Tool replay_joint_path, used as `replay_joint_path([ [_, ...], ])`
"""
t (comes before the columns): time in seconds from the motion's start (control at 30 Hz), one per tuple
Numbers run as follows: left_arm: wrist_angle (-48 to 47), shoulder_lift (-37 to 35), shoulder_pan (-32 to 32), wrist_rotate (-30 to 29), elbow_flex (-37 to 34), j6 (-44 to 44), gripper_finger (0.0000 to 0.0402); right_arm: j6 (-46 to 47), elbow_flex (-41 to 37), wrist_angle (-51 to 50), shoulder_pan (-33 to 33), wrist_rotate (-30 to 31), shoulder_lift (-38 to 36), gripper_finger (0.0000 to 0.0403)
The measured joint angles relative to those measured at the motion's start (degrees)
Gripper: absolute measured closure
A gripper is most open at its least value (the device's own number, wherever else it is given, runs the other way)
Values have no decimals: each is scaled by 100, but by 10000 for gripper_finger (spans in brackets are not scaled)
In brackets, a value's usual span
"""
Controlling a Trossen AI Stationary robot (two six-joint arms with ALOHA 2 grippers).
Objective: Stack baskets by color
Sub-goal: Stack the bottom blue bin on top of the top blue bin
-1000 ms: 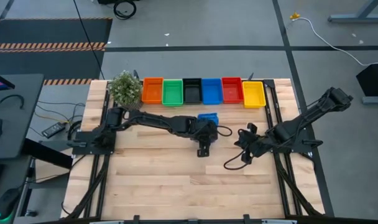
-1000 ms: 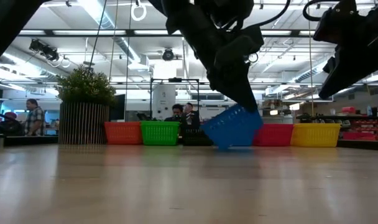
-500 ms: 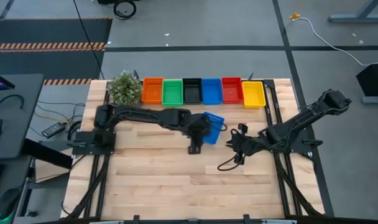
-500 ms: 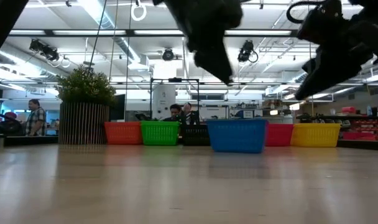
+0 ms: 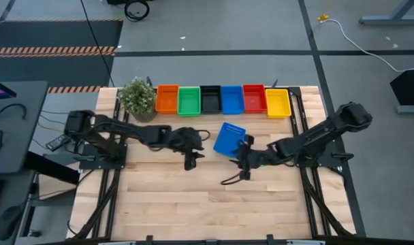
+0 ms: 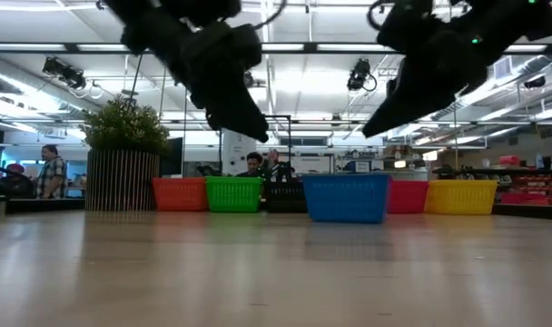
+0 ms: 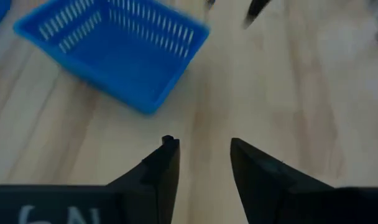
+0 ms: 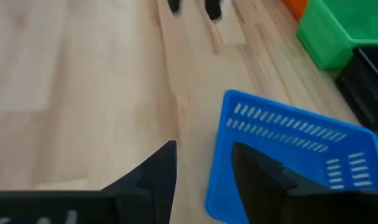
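Next, I take the loose blue basket's near rim (image 5: 225, 154) with my right gripper and straighten the basket before I stack it, because the loose blue basket (image 5: 229, 139) is crooked and close to my right gripper.
One blue basket (image 5: 229, 137) sits loose on its bottom on the wooden table, turned askew; it also shows in the left wrist view (image 7: 114, 50) and the right wrist view (image 8: 288, 155). My left gripper (image 5: 201, 138) (image 7: 201, 155) is open in the air to its left, pointing at it. On the basket's right side my right gripper (image 5: 242, 146) (image 8: 204, 162) hangs open, above the table (image 6: 367, 132). Neither touches the basket. A row of baskets stands along the far edge: orange (image 5: 167, 99), green (image 5: 188, 101), black (image 5: 210, 99), blue (image 5: 231, 99), red (image 5: 254, 98), yellow (image 5: 277, 103).
A potted green plant (image 5: 137, 97) stands at the far left end of the row. Bare wood (image 5: 193, 197) fills the near half of the table. People show in the room beyond the table in the low view.
My left gripper has let go of the blue basket and drawn back toward the table's left edge. The basket, tilted in the hold before, now sits flat on the table. My right gripper has moved toward the table's left, closer to the basket.
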Motion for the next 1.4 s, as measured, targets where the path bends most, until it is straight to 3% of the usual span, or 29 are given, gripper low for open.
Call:
replay_joint_path([
  [0.17, 1699, -298, -88, -350, -1191, -526, 257, 100, 832, -810, -242, -1, 707, 240],
  [0.37, 2777, -339, -265, -797, -2028, -972, 257, 304, 1453, -1450, -457, -170, 1359, 239],
  [0.5, 3111, -277, -350, -914, -2186, -1079, 259, 422, 1419, -1409, -642, -587, 1627, 240],
  [0.73, 3478, -75, -381, -971, -2140, -1024, 259, 657, 1416, -1466, -838, -611, 1923, 260],
  [1.1, 3688, -2, -382, -971, -2110, -861, 260, 230, 1403, -1641, -825, -632, 1890, 392],
  [1.4, 3666, 0, -382, -971, -2111, -867, 260, -604, 1402, -2009, -664, -688, 1237, 397],
])
